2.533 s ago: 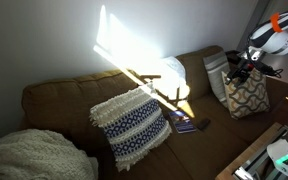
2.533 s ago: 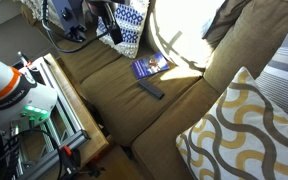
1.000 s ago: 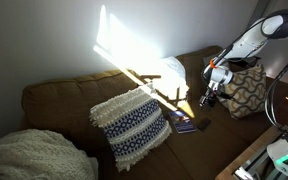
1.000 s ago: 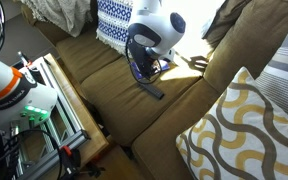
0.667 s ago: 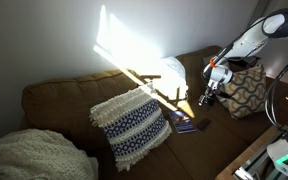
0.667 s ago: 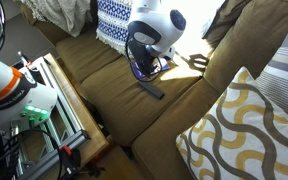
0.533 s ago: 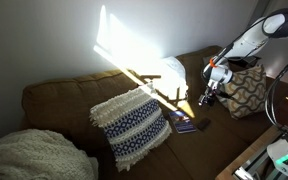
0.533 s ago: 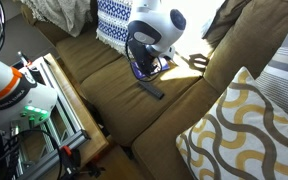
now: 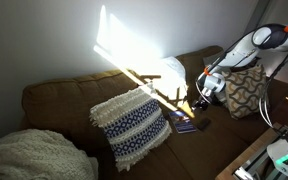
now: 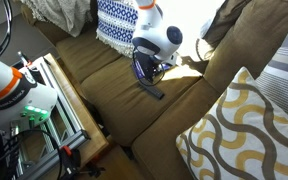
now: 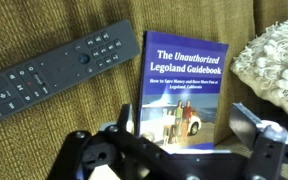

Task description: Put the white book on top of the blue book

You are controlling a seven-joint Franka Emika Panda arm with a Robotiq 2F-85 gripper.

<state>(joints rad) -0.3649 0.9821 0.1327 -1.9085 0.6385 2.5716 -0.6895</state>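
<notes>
The blue book's cover (image 11: 183, 92) is all that shows beside the remote, so I should expect the white book to be hidden underneath when I lift the blue book (image 9: 183, 122).
The blue book (image 11: 184, 80), a dark blue paperback with a photo on its cover, lies flat on the brown sofa seat. It also shows in both exterior views (image 9: 185, 125) (image 10: 140, 73), partly hidden by the wrist in one of them. My gripper (image 11: 184, 128) is open, low over the book, one finger on each side of its near end. It shows in both exterior views (image 9: 200, 103) (image 10: 146, 62). I cannot make out the white book in any view; strong sun washes out the seat behind the gripper.
A black remote (image 11: 54, 72) (image 10: 151, 90) lies beside the blue book. A blue-and-white knit pillow (image 9: 131, 125) (image 10: 119, 20) is close by, its edge in the wrist view (image 11: 274, 65). A round white cushion (image 9: 171, 72) and a patterned pillow (image 9: 244, 92) lean on the backrest.
The arm has swung in from the sofa's far end and come down over the blue book. In the last half second it dropped lower and closer to the seat.
</notes>
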